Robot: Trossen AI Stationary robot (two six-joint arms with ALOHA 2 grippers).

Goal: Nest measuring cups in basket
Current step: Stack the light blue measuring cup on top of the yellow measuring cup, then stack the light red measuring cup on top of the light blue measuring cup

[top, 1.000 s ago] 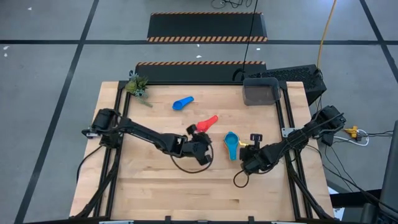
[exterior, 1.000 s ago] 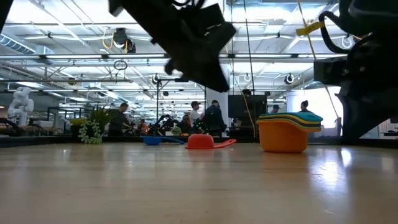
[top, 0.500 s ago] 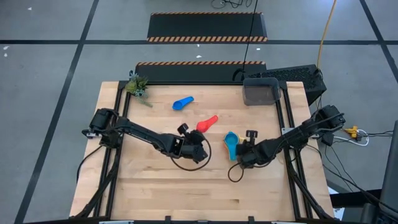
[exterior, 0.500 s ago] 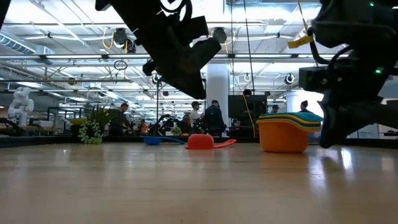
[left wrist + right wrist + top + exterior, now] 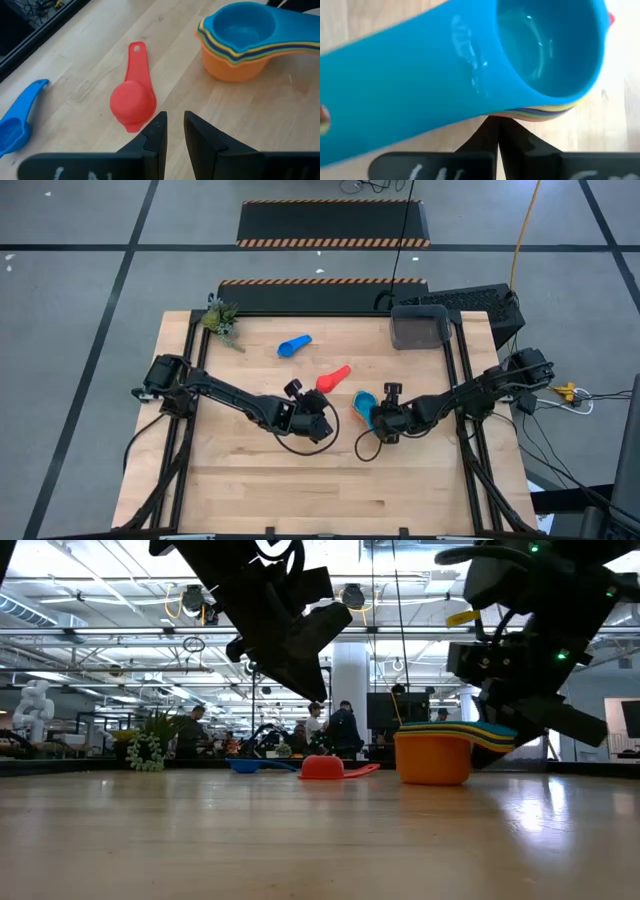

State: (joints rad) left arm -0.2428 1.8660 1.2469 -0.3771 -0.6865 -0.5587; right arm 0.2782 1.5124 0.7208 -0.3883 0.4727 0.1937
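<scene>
The red cup lies with its opening down [image 5: 327,383] next to the stack. My right gripper should therefore move away from the stack and grab the red cup's handle [image 5: 343,372] before it nests the cup.
A stack of nested measuring cups [image 5: 366,404], light blue on top and orange at the bottom [image 5: 432,760], stands on the table near its middle. My right gripper [image 5: 376,420] is shut and sits under the stack's handles [image 5: 410,75]. A red cup [image 5: 133,102] lies mouth down on the table, and a blue cup [image 5: 293,345] lies on its side farther back. My left gripper [image 5: 174,117] hangs above the table just in front of the red cup, its fingers a narrow gap apart with nothing between them. The dark grey basket [image 5: 420,328] stands at the far right. My right gripper touches the nested stack with its shut fingertips [image 5: 492,125], below the handles, at the side wall of the lower cups [image 5: 515,112]. It comes slanting down from the table's right. The stack stands upright with its bottom on the table.
A small green plant [image 5: 221,318] stands at the far left corner. A black keyboard [image 5: 470,300] lies beyond the basket, off the table's far right corner. Bare wood stretches along the near half of the table [image 5: 300,490].
My right gripper has gone toward the table's left, staying shut, and the nested stack has slid a little leftward along the table in front of it, still upright. My left gripper has turned a little in place.
</scene>
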